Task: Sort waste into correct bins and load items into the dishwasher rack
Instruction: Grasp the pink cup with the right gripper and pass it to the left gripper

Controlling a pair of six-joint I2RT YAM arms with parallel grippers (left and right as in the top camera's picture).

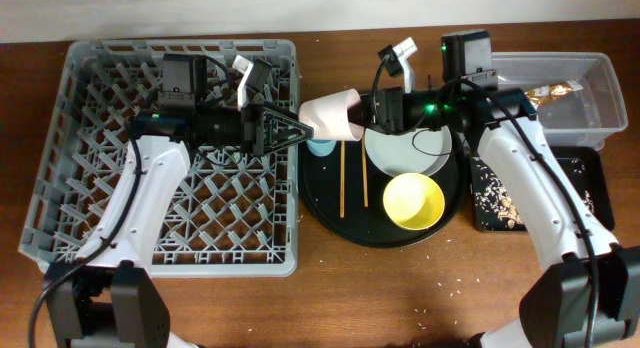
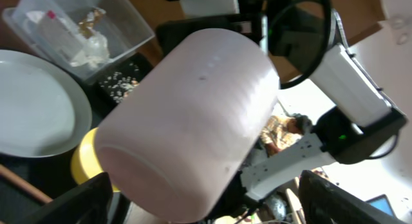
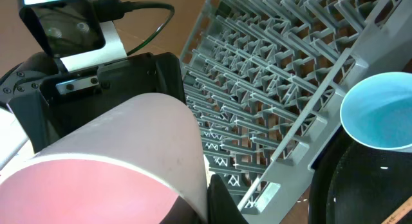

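Next, I take the cup [image 1: 309, 119] by its base with my left gripper, because my right gripper holds the pinkish-white cup by the rim [image 1: 356, 116] that must go down in the rack.
My right gripper [image 1: 362, 113] is shut on the rim of the pinkish-white cup [image 1: 328, 115] and holds it on its side in the air, between the grey dishwasher rack [image 1: 100, 188] and the round black tray [image 1: 330, 203]. The right wrist view shows a finger [image 3: 209, 198] pinching the cup's wall [image 3: 129, 140]. My left gripper [image 1: 295, 130] is open and points at the cup's base. In the left wrist view its fingers [image 2: 206, 192] stand wide apart on either side of the cup [image 2: 193, 121].
On the round tray lie the light blue cup [image 1: 320, 146], two chopsticks [image 1: 343, 178], the plate [image 1: 400, 153] and the yellow bowl [image 1: 413, 201]. The clear tub [image 1: 600, 98] holds napkins [image 2: 90, 50] and a wrapper [image 1: 550, 91]. The black rectangular tray [image 1: 590, 188] holds scraps.
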